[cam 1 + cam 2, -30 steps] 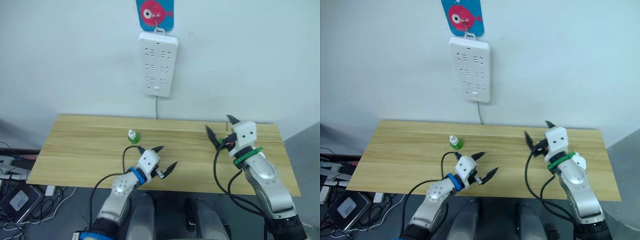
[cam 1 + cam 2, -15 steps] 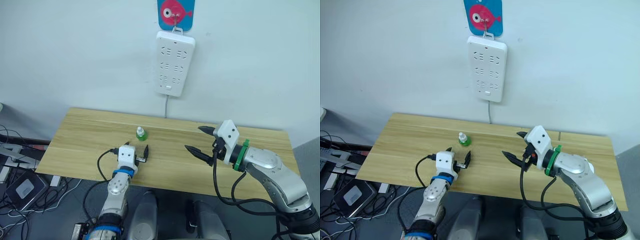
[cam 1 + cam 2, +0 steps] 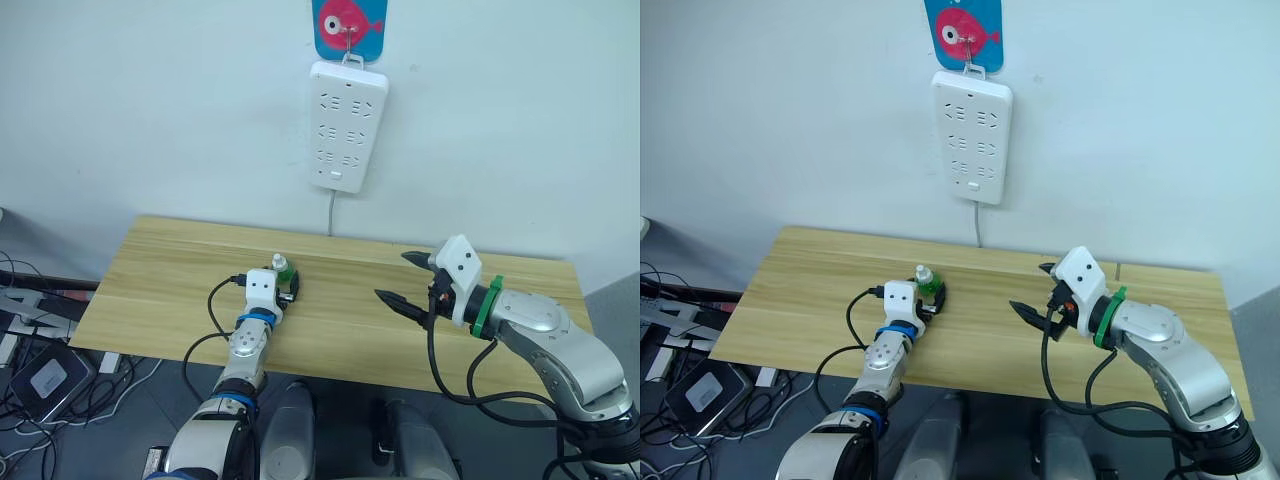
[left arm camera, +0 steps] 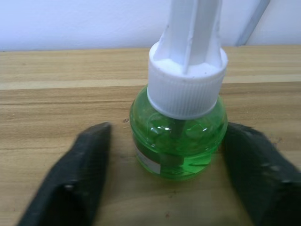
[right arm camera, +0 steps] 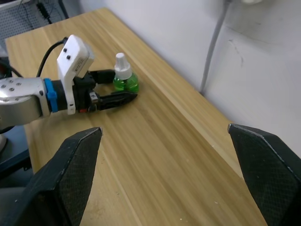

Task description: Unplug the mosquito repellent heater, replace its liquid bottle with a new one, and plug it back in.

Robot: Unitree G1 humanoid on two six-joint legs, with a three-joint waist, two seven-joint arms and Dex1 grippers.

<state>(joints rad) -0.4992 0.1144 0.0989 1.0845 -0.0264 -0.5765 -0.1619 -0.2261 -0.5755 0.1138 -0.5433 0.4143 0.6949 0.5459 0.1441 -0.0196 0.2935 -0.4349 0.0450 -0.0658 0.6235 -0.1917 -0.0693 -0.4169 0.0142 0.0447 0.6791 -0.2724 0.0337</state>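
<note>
A dark rod goes up into the white ribbed cap. I expect the green liquid bottle (image 4: 178, 139) to have a wick sticking out when I take the cap off.
A small green liquid bottle (image 3: 283, 267) with a white ribbed cap stands upright on the wooden table (image 3: 150, 260), left of centre. My left gripper (image 3: 289, 285) is open, one black finger (image 4: 80, 174) on each side of the bottle (image 4: 178, 141), with a small gap to the glass on the left side only. My right gripper (image 3: 393, 275) is open and holds nothing, hovering over the right half of the table; its wrist view shows the bottle (image 5: 124, 80) and the left gripper (image 5: 123, 87) farther off. The mosquito repellent heater is out of view.
A long white power strip (image 3: 347, 125) hangs on the wall above the table's far edge, its cord running down behind the table, under a blue and pink fish hook (image 3: 348, 25). Cables and a box (image 3: 40, 375) lie on the floor to the left.
My left gripper has moved forward across the table to the green bottle, and its fingers now straddle it. The right gripper has moved sideways toward the middle of the table, still open.
</note>
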